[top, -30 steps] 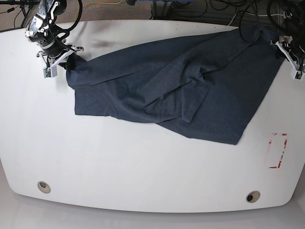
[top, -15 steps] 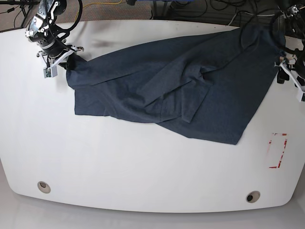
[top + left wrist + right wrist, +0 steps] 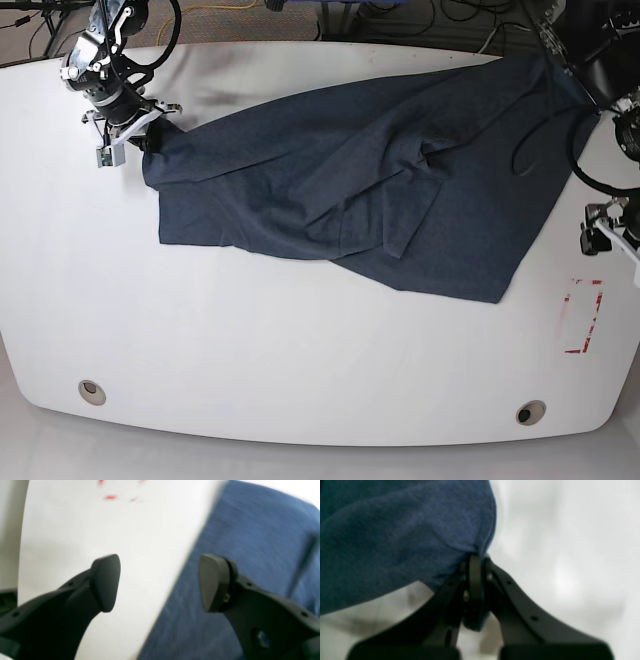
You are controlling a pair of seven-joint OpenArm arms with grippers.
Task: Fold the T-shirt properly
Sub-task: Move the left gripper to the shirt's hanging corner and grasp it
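The T-shirt's front corner (image 3: 497,296) lies flat and free ahead of the robot's open left gripper, so the robot should continue to move toward that corner until the fingers straddle its edge (image 3: 513,277).
The dark navy T-shirt (image 3: 370,180) lies crumpled across the white table (image 3: 300,340), with folds running through its middle. At the far left corner my right gripper (image 3: 128,142) is shut on the shirt's edge. In the right wrist view the gripper (image 3: 475,580) pinches a bunch of the T-shirt (image 3: 395,542). My left gripper (image 3: 610,232) hangs open at the table's right edge, apart from the cloth. In the left wrist view the gripper (image 3: 160,582) holds nothing, and the T-shirt (image 3: 250,542) edge runs diagonally beneath its right finger.
A red-outlined mark (image 3: 583,315) sits on the table near the front right, and its red specks (image 3: 110,497) also show in the left wrist view. Two round holes (image 3: 92,391) (image 3: 531,412) lie near the front edge. Cables (image 3: 450,20) trail behind the table.
My left gripper moved away from the shirt's far right corner, opened further and travelled along the right edge toward the front. The right gripper kept its hold and barely shifted.
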